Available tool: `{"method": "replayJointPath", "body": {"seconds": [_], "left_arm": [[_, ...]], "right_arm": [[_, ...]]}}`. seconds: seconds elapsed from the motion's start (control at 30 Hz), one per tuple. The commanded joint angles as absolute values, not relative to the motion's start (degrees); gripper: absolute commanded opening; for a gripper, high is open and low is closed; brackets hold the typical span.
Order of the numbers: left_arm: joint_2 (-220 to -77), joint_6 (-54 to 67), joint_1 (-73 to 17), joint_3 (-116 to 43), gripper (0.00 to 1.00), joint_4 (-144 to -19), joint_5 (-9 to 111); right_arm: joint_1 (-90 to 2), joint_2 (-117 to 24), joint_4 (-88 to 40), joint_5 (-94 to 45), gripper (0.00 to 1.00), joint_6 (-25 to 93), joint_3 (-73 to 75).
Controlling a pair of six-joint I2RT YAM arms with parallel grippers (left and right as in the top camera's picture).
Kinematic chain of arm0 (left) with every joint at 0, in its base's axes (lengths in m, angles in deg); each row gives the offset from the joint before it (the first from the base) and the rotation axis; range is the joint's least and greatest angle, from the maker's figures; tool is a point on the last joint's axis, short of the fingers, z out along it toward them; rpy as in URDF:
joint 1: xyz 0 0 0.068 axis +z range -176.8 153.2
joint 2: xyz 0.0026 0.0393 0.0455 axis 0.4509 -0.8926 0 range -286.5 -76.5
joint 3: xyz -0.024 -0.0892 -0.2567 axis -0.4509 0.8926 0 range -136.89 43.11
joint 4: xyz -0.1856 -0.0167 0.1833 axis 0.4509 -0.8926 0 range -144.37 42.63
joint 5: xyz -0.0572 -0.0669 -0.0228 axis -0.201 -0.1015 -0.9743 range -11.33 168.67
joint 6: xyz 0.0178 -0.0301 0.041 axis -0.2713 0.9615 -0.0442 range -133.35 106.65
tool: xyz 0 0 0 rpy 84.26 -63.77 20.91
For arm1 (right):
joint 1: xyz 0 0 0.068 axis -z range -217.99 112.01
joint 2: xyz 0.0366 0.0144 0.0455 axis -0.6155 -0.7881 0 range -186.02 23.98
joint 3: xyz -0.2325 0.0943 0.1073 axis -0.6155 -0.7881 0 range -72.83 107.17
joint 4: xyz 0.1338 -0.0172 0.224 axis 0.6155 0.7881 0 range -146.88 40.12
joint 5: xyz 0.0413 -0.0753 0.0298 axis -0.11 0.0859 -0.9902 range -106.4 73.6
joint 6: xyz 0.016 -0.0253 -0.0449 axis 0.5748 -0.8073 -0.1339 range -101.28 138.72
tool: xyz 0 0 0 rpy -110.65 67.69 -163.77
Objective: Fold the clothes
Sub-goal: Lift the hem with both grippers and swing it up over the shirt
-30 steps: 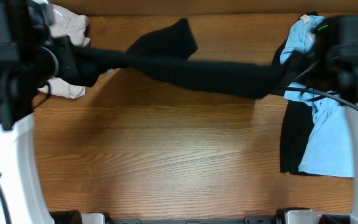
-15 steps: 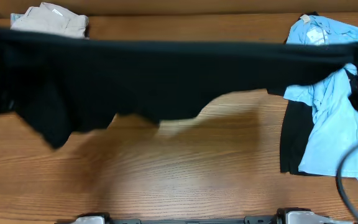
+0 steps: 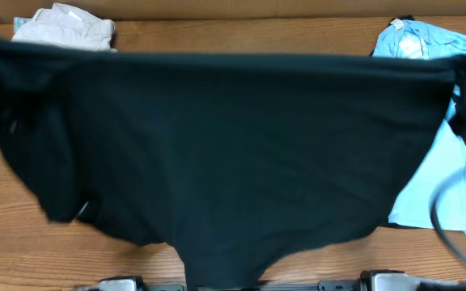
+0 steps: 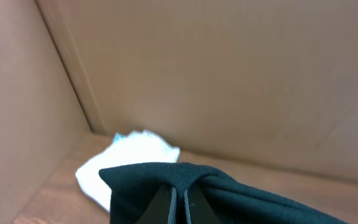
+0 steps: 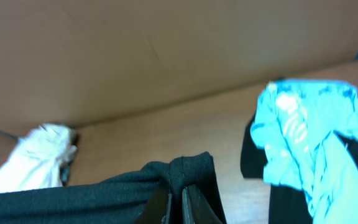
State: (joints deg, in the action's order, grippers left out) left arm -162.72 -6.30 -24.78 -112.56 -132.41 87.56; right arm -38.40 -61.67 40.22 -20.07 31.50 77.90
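Note:
The black T-shirt's lower edge [image 3: 298, 249] is hanging toward the front of the table. Both my grippers should swing it toward the back wall [image 3: 241, 10] and then pull back to lay it flat.
A plain black T-shirt [image 3: 233, 145] hangs stretched between both grippers as a wide sheet and covers most of the table in the overhead view. My left gripper [image 4: 179, 205] is shut on one bunched corner of it [image 4: 241, 196]. My right gripper [image 5: 178, 205] is shut on the other corner [image 5: 185, 171]. Both grips are raised above the table. The light blue tee [image 3: 431, 190] lies crumpled at the right, also in the right wrist view [image 5: 309, 137], on top of another black garment [image 5: 253, 155].
Beige folded trousers [image 3: 67, 28] lie at the back left corner, pale in both wrist views [image 4: 129, 158] [image 5: 33, 162]. A brown cardboard wall [image 4: 229, 74] closes the back and left. Bare wood table [image 3: 47, 255] shows at the front left.
The black T-shirt was a bunched strip across the back of the table. Both grippers have lifted and pulled it taut, and it now hangs spread out, hiding the table's middle.

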Motion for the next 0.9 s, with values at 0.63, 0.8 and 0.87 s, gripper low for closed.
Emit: {"method": "replayJointPath", "body": {"seconds": [0.63, 0.8, 0.87], "left_arm": [[-180.38, -9.6, -24.1, -112.98, 0.04, -106.84, 85.68], [-184.55, -11.66, -24.1, -112.61, 0.04, -111.6, 85.68], [-186.96, -11.66, -24.1, -112.61, 0.04, -114.03, 85.68]], "right_arm": [[-37.06, -79.75, 10.14, -14.56, 0.04, 27.21, 76.15], [-37.06, -83.83, 12.92, -14.78, 0.04, 27.26, 73.12], [-37.06, -85.41, 14.08, -15.17, 0.04, 27.28, 71.15]]}}
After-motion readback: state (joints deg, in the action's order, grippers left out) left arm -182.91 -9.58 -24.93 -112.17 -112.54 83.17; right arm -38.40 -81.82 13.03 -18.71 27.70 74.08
